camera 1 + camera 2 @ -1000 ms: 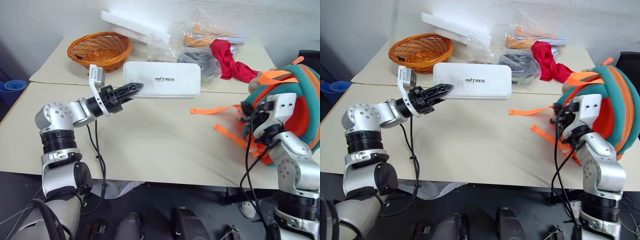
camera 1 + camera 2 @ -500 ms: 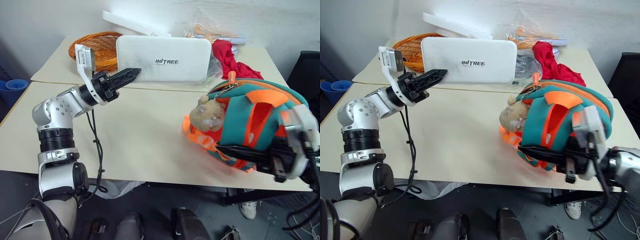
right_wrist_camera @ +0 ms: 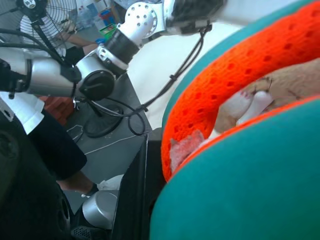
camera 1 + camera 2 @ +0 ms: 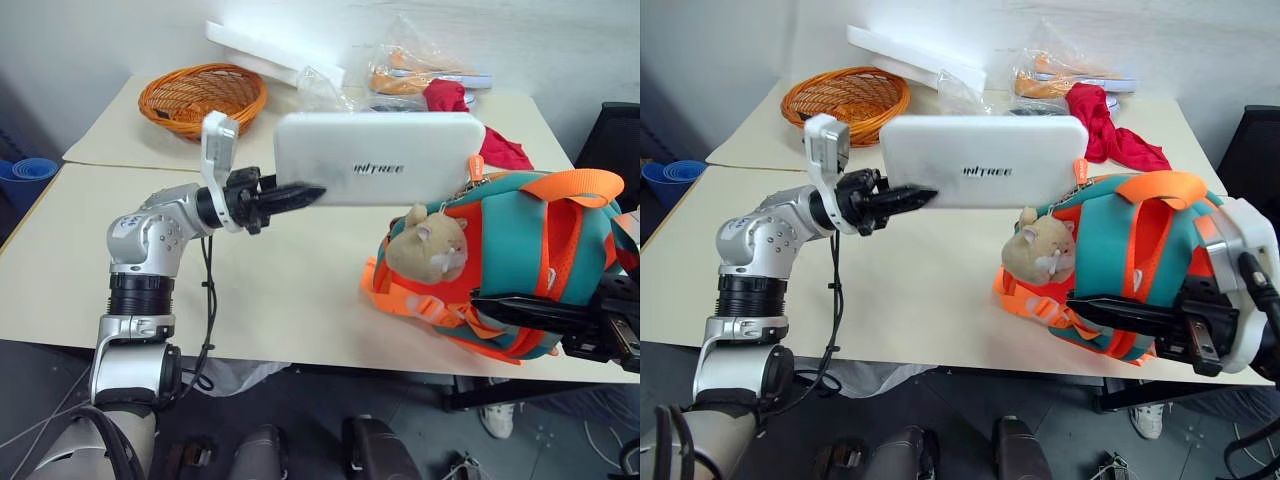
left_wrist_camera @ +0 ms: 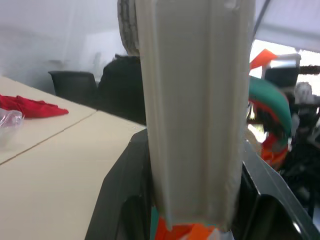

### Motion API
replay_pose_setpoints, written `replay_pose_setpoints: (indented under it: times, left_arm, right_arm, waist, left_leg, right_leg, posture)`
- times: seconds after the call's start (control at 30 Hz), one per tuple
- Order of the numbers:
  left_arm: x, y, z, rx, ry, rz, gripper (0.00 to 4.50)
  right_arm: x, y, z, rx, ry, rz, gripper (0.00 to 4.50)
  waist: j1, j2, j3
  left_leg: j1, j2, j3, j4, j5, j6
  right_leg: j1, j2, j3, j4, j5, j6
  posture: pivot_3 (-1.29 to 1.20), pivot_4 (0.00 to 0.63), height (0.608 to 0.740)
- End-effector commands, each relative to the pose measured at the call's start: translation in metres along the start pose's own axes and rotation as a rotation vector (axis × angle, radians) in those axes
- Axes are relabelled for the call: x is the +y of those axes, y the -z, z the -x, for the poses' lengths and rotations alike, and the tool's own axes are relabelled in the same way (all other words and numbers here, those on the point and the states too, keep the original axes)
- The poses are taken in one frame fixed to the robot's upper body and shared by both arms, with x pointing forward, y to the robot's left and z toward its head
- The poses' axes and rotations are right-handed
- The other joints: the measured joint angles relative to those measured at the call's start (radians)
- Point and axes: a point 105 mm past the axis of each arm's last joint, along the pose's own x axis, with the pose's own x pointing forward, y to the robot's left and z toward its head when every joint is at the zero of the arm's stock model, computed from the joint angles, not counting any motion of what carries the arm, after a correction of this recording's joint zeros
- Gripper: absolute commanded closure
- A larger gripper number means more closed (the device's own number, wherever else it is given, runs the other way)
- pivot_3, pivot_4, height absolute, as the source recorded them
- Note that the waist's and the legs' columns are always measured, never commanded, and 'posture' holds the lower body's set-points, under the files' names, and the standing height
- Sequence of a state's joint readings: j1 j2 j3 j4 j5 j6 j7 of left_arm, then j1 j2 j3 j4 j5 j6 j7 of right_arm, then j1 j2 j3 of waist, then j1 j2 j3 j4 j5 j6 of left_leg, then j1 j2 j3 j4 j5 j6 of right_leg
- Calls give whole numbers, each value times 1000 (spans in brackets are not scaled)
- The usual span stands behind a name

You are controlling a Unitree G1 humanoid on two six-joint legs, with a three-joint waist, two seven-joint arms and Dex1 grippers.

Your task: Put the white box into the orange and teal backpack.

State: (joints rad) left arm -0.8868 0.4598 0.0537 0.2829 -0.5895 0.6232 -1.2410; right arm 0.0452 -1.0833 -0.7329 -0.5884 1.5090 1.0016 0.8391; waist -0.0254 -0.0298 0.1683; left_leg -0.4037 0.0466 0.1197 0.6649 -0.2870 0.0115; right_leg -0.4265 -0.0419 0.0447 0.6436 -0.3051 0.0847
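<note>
The white box hangs level above the backpack's zipper (image 4: 476,172), so my left gripper should slant the box's end down into the backpack's opening (image 4: 452,203) while my right gripper steadies the backpack.
My left gripper (image 4: 292,195) is shut on the left end of the white box (image 4: 378,172), holding it level on its long edge above the table, lettering toward me. The box's right end hangs just over the top of the orange and teal backpack (image 4: 525,265). In the left wrist view the white box (image 5: 195,110) rises edge-on between the dark fingers (image 5: 120,200). The backpack stands at the table's front right, its beige plush toy (image 4: 428,245) facing left. My right gripper (image 4: 1110,310) is shut on the backpack's lower front side. Orange mesh and teal fabric of the backpack (image 3: 250,175) sit right against its fingers.
A woven orange basket (image 4: 200,98) and a long white foam slab (image 4: 270,50) lie at the back left. Plastic bags (image 4: 415,70) and a red cloth (image 4: 1110,130) are at the back right. A black chair (image 4: 615,135) stands beyond the table's right edge.
My left gripper moved the white box a little up and rightward. My right gripper pulled the backpack toward the front edge and turned it, plush toy now facing left.
</note>
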Motion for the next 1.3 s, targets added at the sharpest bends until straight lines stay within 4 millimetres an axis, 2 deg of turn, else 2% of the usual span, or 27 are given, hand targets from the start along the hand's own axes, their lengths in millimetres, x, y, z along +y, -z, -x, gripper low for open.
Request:
replay_pose_setpoints:
  times: [0.03, 0.13, 0.27, 0.37, 0.5, 0.6, 0.67, 0.73, 0.87, 0.97, 1.17, 1.3]
  left_arm:
    - [0, 0, -1, 96, 48, -98, 3050]
    - [4, -10, 2, 83, 60, -103, 3050]
    - [8, -40, 9, -10, 74, -62, 3050]
    - [-1, -54, 14, -41, 139, -11, 3050]
    - [-3, -34, 9, 58, 156, -61, 3050]
    - [6, -21, 1, 110, 118, -129, 3050]
    - [12, -22, -6, 91, 95, -163, 3050]
    - [13, -37, -7, 21, 99, -135, 3050]
    - [14, -53, -1, -24, 104, -117, 3050]
    - [15, -54, 1, -20, 99, -115, 3050]
    - [18, -41, -9, 29, 110, -154, 3050]
    - [18, -20, -20, 125, 144, -202, 3050]
  right_arm:
    - [-9, -4, 5, -24, 53, 22, 4473]
    - [-16, -1, 7, -17, 81, 16, 4473]
    - [-26, 4, 12, -13, 128, 0, 4473]
    - [-26, 5, 15, -11, 138, -2, 4473]
    - [-26, 1, 15, -21, 139, 3, 4473]
    - [-24, -3, 14, -25, 133, 7, 4473]
    - [-22, -3, 14, -23, 123, 3, 4473]
    - [-18, -4, 15, -15, 110, -5, 4473]
    - [-2, -8, 19, -16, 50, -19, 4473]
    - [0, -8, 20, -11, 62, -17, 4473]
    - [-2, -5, 19, -15, 73, -19, 4473]
    - [-1, -6, 18, -16, 67, -17, 4473]
  waist:
    - [3, 0, 0]
    - [7, 0, 0]
    - [9, -1, 0]
    - [6, -1, 0]
    - [1, -1, 0]
    - [1, -1, 0]
    - [3, -1, 0]
    - [8, -1, 0]
    - [17, -1, 1]
    - [19, -1, 1]
    - [23, -1, 1]
    - [24, -1, 1]
  left_leg:
    - [0, 0, 0, 0, 0, 0]
    - [-1, -1, 0, 0, -1, 2]
    - [-3, 0, 0, 1, -2, 4]
    - [-3, 0, 0, 0, -2, 4]
    - [-2, 0, 0, 1, -1, 3]
    - [-2, 0, 0, 1, -1, 3]
    - [-2, 0, 0, 1, -1, 3]
    - [-2, 0, 0, 1, -1, 3]
    - [-3, 0, 0, 1, -1, 4]
    - [-3, 0, 0, 1, -1, 4]
    - [-2, 0, 0, 1, -1, 4]
    - [-3, 0, 0, 1, -1, 4]
  right_leg:
    - [0, 0, 0, 0, 0, 0]
    - [0, 0, 0, -1, 0, 0]
    - [-1, 0, 0, -2, 0, 1]
    - [-1, 1, 0, -3, 0, 1]
    - [-1, 1, 0, -2, 0, 1]
    - [-1, 0, 0, 0, 0, 1]
    - [-1, 0, 0, -1, 0, 1]
    - [-1, 0, 0, -1, 0, 1]
    - [-1, 0, 0, -2, 0, 1]
    - [-1, 1, 0, -2, 0, 1]
    - [-1, 1, 0, -1, 0, 1]
    - [-1, 1, 0, -2, 0, 1]
  posture:
    - [0, 150, 740]
    - [0, 150, 740]
    - [0, 150, 740]
    - [0, 150, 740]
    - [0, 150, 740]
    - [0, 150, 740]
    - [0, 150, 740]
    - [0, 150, 740]
    - [0, 150, 740]
    - [0, 150, 740]
    - [0, 150, 740]
    - [0, 150, 740]
